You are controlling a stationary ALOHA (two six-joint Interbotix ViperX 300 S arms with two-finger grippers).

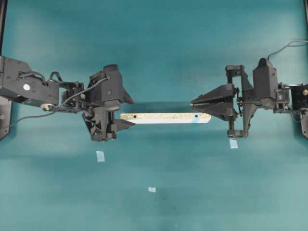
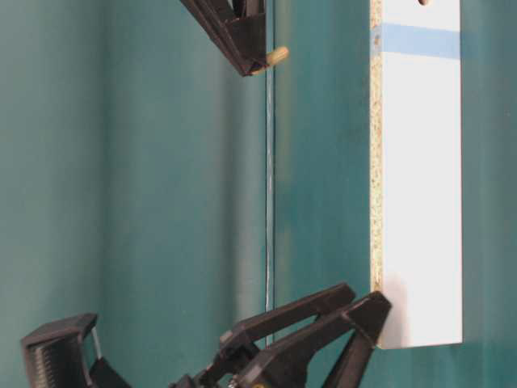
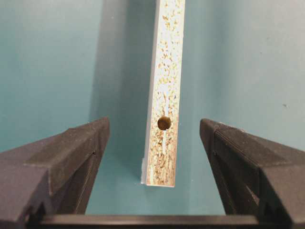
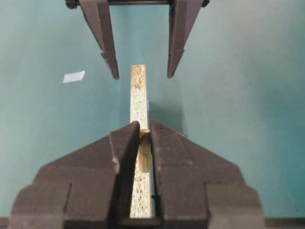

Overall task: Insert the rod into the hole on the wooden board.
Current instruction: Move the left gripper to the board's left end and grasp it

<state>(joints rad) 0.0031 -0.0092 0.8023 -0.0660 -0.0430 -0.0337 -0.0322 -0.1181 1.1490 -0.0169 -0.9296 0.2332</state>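
I expect the wooden board point(image 1: 163, 118) to tilt slightly in my left gripper when I push the rod at its hole, because the board stands on its long edge point(image 1: 163, 123).
The wooden board point(image 1: 163, 118) stands on its long edge on the teal table, speckled edge up. Near its right end is the hole point(image 1: 198, 116), bordered by a light-blue patch point(image 2: 420, 40). My right gripper point(image 1: 192, 103) is shut on the rod point(image 4: 144, 160), whose cream tip point(image 2: 276, 56) pokes out of the fingertips, held apart from and above the board's right end. In the right wrist view the fingers hide the hole. My left gripper point(image 3: 153, 125) is open, a finger on each side of the board's left end, touching nothing. A second hole point(image 3: 164, 123) sits in bare wood.
Small pale-blue tape squares lie on the table in front of the board point(image 1: 100, 156), point(image 1: 151, 189) and below the right gripper point(image 1: 233, 143). Dark posts stand at the table's left and right edges.
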